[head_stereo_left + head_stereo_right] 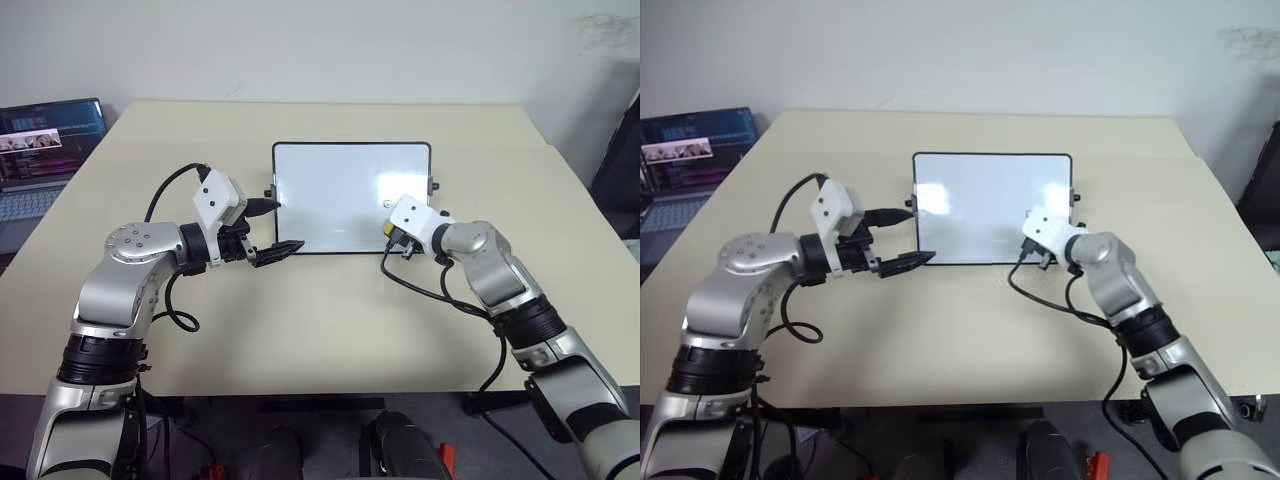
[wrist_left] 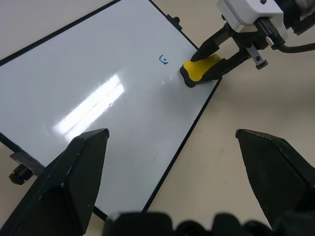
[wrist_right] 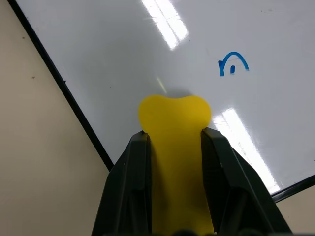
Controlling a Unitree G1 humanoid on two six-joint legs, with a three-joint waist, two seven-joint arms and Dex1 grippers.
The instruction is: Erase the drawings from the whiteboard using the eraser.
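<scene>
My right gripper has the yellow eraser (image 1: pixel 389 229) by the whiteboard's near corner, short of the blue drawing (image 1: pixel 388 203). It should wipe outward over the drawing before it puts the eraser aside.
The whiteboard (image 1: pixel 340 180) lies flat in the middle of the table. One small blue drawing (image 3: pixel 233 64) shows on it near its right side, also seen from the left wrist as a blue mark (image 2: pixel 163 59). My right gripper (image 2: pixel 212 55) is shut on the yellow eraser (image 3: pixel 174 120), whose dark face rests on the board by the near right corner, just short of the mark. My left gripper (image 1: pixel 273 229) stands open at the board's near left corner, its fingers straddling the frame with nothing held.
An open laptop (image 1: pixel 45 150) with a lit screen sits at the table's far left. Black cables loop from both wrists onto the beige table (image 1: pixel 330 330). Small black knobs stick out from the board's sides.
</scene>
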